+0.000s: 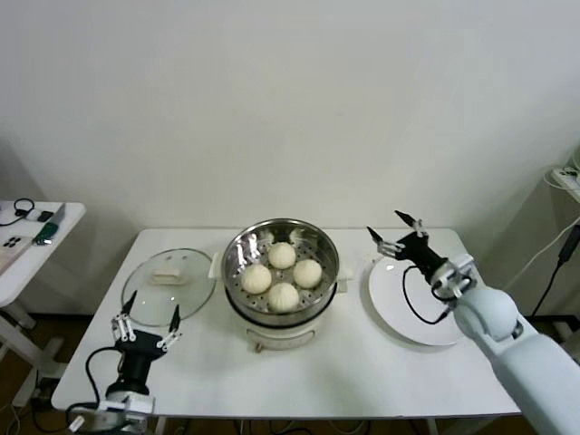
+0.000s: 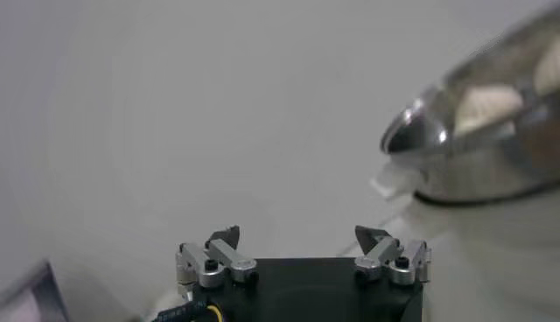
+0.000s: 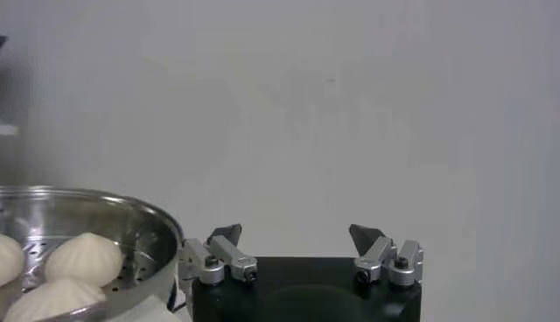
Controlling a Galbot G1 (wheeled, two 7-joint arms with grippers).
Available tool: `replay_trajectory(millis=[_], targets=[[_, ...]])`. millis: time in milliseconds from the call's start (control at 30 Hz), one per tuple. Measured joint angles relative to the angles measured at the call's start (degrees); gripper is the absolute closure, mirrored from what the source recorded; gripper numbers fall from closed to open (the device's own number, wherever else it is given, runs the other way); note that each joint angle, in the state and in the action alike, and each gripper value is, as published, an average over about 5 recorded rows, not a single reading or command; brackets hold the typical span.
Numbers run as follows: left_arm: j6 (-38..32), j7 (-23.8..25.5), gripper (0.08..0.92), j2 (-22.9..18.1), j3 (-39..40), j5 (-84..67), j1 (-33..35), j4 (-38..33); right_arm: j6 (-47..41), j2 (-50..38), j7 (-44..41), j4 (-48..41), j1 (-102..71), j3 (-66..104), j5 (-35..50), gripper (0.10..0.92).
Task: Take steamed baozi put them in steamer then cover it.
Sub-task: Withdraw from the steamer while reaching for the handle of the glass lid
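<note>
The glass lid is lying handle up, with the baozi inside the steamer (image 1: pixel 282 276), so my left gripper should next go toward the lid's handle (image 1: pixel 169 275) and close there.
Several cream-white baozi (image 1: pixel 282 275) lie together inside the shiny steamer (image 1: pixel 238 256), which sits on its white pot base mid-table. The clear glass lid (image 1: pixel 169 285) lies flat on the table left of the steamer. My left gripper (image 1: pixel 145 324) stands open just in front of the lid, holding nothing. My right gripper (image 1: pixel 391 231) hovers open and empty over the far edge of the bare white plate (image 1: pixel 412 304), right of the steamer. In the right wrist view the steamer (image 3: pixel 131 219) and its baozi (image 3: pixel 83 258) show beside the gripper (image 3: pixel 297 238). The left wrist view shows the steamer's rim (image 2: pixel 437 114) beyond the open gripper (image 2: pixel 299 238).
A small side table (image 1: pixel 36 245) with dark gadgets stands at the far left. Cables hang at the right wall (image 1: pixel 562 254). The white table's front edge (image 1: pixel 299 412) runs just in front of my left gripper.
</note>
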Motion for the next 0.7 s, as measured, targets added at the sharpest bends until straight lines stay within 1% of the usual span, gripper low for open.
replay_trajectory(millis=[167, 300, 500, 700], targets=[[3.2, 1.3, 0.177, 2.1, 0.8, 14.4, -1.6, 1.6, 0.1, 3.5, 0.0, 0.9, -7.5, 7.2, -1.6, 0.203], [4.5, 1.1, 0.177, 4.2, 1.8, 22.3, -4.0, 5.1, 0.2, 5.8, -0.4, 1.2, -11.6, 10.7, -2.9, 0.203], [4.6, -0.1, 0.177, 7.1, 3.3, 29.9, -10.4, 13.0, 0.3, 8.1, -1.1, 1.2, -15.7, 14.4, -5.1, 0.203], [3.6, -0.6, 0.177, 8.7, 4.5, 35.0, -18.2, 22.3, 0.2, 9.7, -1.5, 1.3, -18.4, 16.8, -7.0, 0.203]])
